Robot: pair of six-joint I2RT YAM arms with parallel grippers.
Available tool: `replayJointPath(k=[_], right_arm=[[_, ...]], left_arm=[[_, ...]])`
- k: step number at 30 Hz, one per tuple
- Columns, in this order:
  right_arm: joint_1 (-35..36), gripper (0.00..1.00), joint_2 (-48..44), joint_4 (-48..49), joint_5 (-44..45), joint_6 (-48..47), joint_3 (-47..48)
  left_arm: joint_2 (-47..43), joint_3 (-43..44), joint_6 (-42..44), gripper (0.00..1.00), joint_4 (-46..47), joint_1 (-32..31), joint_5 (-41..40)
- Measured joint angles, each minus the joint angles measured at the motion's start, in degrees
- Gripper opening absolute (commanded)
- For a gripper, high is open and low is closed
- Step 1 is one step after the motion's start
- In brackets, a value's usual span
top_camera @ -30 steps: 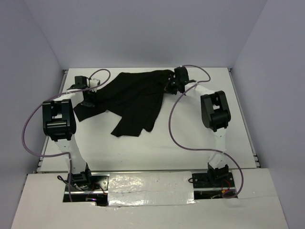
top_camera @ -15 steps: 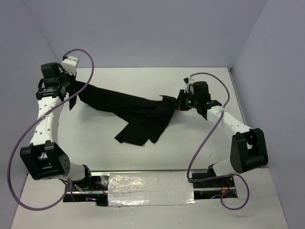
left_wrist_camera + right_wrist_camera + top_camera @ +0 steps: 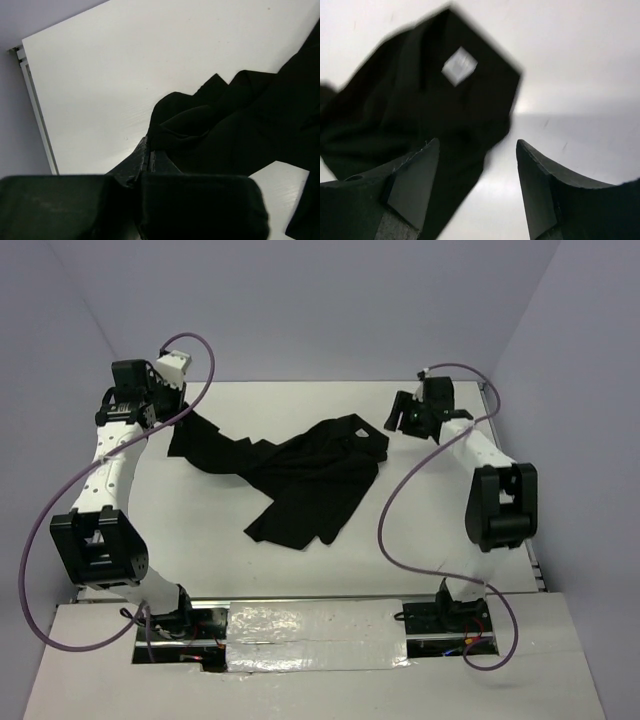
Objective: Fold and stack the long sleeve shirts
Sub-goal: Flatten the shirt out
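Note:
I expect the black long sleeve shirt to leave its lower flap [image 3: 300,517] lying when I raise the end with my right gripper, because the shirt lies in slack folds [image 3: 338,452].
The black long sleeve shirt [image 3: 310,475] lies crumpled across the middle of the white table [image 3: 250,570], with one end stretched toward the back left. My left gripper [image 3: 172,423] is shut on that end; in the left wrist view its closed fingertips [image 3: 147,149] pinch the fabric [image 3: 240,125]. My right gripper [image 3: 398,418] hovers open just right of the shirt's other end. In the right wrist view the shirt [image 3: 405,115] shows a small white square tag [image 3: 459,65], and nothing sits between the spread jaws of the gripper [image 3: 478,142].
Grey walls close in the table on three sides. A raised rail [image 3: 508,480] runs along its right edge and another [image 3: 35,105] along the left. Purple cables [image 3: 395,510] loop from both arms.
The right gripper opened and let go of the shirt, then drew back to the right; that end dropped onto the table. The left arm rose high, still holding its end.

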Motion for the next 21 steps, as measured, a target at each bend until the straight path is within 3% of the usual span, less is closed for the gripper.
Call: replayJointPath(k=[6,16,17,18,19,20,21], right_arm=[[11.1,0.74,-11.8,1.1,4.5,3.0,-13.7],[18.1,0.76,0.2,2.4,8.0,8.0,-9.6],[18.4,0.76,0.7,2.5,8.2,8.7,-9.5],[18.7,0.76,1.0,2.4,8.6,9.3,-9.3],[18.9,0.74,1.2,2.5,8.8,10.1,-9.1],[18.9,0.64,1.7,2.4,8.9,10.4,-8.8],[19.0,0.52,2.1,2.4,8.9,10.7,-8.3]], left_arm=[[3.2,3.3,-1.2,0.0,-0.2,0.2,-1.7],[18.4,17.7,-5.5,0.0,1.4,0.2,-5.1],[20.6,19.5,-5.8,0.07,1.4,0.2,-6.0],[22.9,21.4,-6.0,0.32,1.4,0.2,-6.7],[26.3,24.9,-6.2,0.45,0.7,0.2,-7.8],[29.1,27.8,-6.2,0.59,0.3,0.2,-8.5],[31.9,30.9,-6.4,0.64,-0.8,0.2,-9.3]])
